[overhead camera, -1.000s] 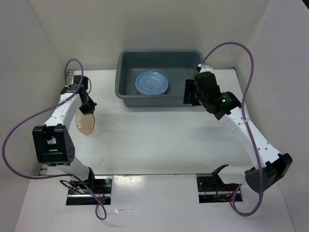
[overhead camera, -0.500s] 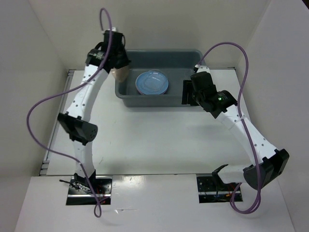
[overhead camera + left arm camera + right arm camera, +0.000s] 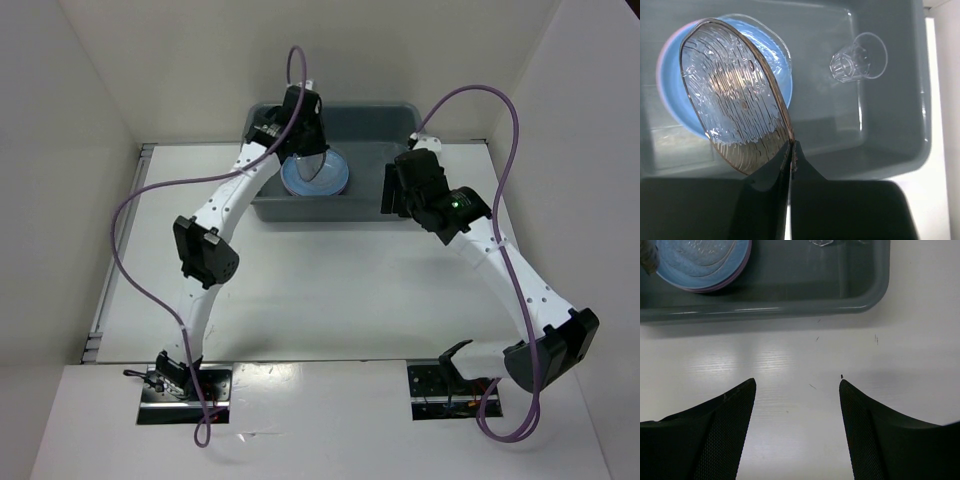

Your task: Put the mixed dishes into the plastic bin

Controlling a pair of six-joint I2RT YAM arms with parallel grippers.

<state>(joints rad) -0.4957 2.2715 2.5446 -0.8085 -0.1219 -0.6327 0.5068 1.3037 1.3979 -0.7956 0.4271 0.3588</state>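
Observation:
The clear textured dish (image 3: pixel 309 167) hangs above the blue plate (image 3: pixel 334 177) and away from the cup. My left gripper keeps moving the dish down until it reaches the plate.
My left gripper (image 3: pixel 791 149) is shut on the rim of a clear textured dish (image 3: pixel 730 95) with a brownish edge. It holds the dish tilted above the inside of the plastic bin (image 3: pixel 330 208). Below the dish a blue plate (image 3: pixel 318 175) lies on the bin floor, stacked on a lilac one (image 3: pixel 737 267). A small clear cup (image 3: pixel 852 62) lies on its side to the right in the bin. In the top view the left gripper (image 3: pixel 300 135) hangs over the bin's left half. My right gripper (image 3: pixel 797 385) is open and empty over the white table, just in front of the bin's wall (image 3: pixel 790 307).
The right gripper (image 3: pixel 390 190) hovers close to the bin's front right corner. White walls enclose the table (image 3: pixel 330 290) on the left, back and right. Purple cables loop from both arms.
The left arm swung from the table's left side up and over the bin, carrying the clear dish. The right gripper stayed by the bin's front right corner.

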